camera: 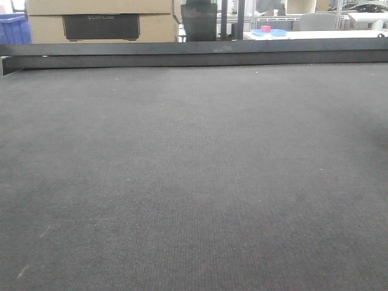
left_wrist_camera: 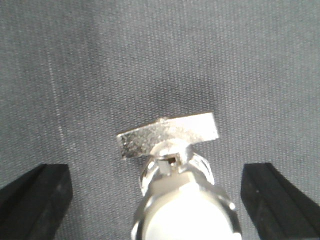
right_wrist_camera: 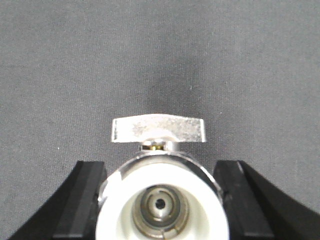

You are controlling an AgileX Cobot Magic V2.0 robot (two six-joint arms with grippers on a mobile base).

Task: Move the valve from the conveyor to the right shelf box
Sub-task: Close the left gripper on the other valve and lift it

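Note:
The flat handle (left_wrist_camera: 169, 134) is at an angle between the open fingers. The silver valve (left_wrist_camera: 180, 187) will turn square when I close my left gripper and lift.
The conveyor (camera: 194, 182) is a wide dark grey woven belt, edged at the back by a black rail (camera: 194, 54). No valve or gripper shows in the front view. In the right wrist view a silver valve (right_wrist_camera: 159, 129) with a flat handle and a white end points at the camera. My right gripper (right_wrist_camera: 161, 205) is shut on it, both black fingers (right_wrist_camera: 82, 200) pressing its body. In the left wrist view a blurred silver valve (left_wrist_camera: 167, 132) lies on the belt between the jaws of my left gripper (left_wrist_camera: 156, 210), which is open, with gaps on both sides. The right shelf box is out of view.
Behind the rail stand a cardboard box (camera: 100, 21), a blue bin (camera: 13, 27), a black container (camera: 199, 21) and a white table with a blue and pink item (camera: 267, 30).

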